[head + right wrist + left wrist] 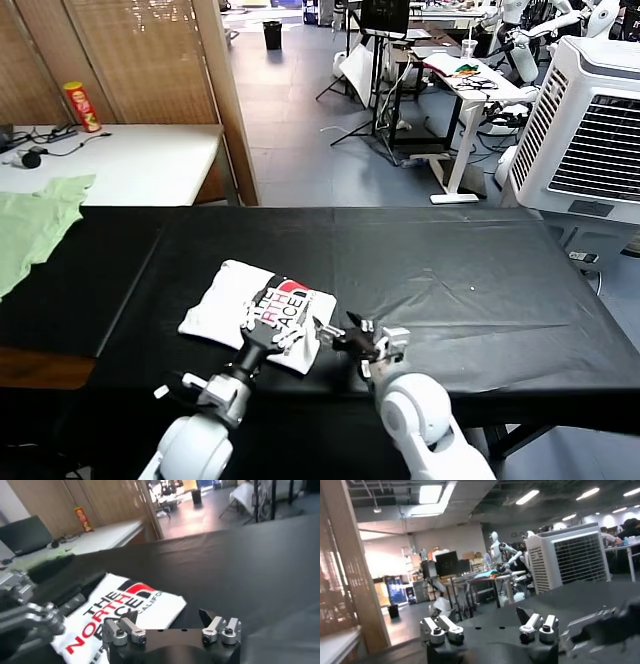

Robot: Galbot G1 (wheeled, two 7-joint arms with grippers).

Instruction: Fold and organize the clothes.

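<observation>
The folded white T-shirt (246, 292) sits at an angle to the black table's front edge, so the robot's right gripper should pinch the shirt's nearest side edge (327, 312) and pull the shirt straight.
The clothes are one folded white T-shirt (240, 300) with "THE NORTH FACE" print facing up, lying on the black table (450, 290) near its front edge. My left gripper (272, 336) hovers over the shirt's near edge, open. In the left wrist view its jaws (480, 617) stand wide with nothing between them, and the shirt is out of sight there. My right gripper (342, 336) is just right of the shirt's near right corner, open and empty. The right wrist view has the shirt (125, 607) beyond its open jaws (169, 616), with the left gripper (30, 617) at the side.
A pale green garment (30, 225) lies at the far left. Behind it stands a white table (130, 160) with a red can (82, 106) and cables. A white air cooler (590, 130) stands beyond the table's right end. Bare black cloth stretches to the right of the shirt.
</observation>
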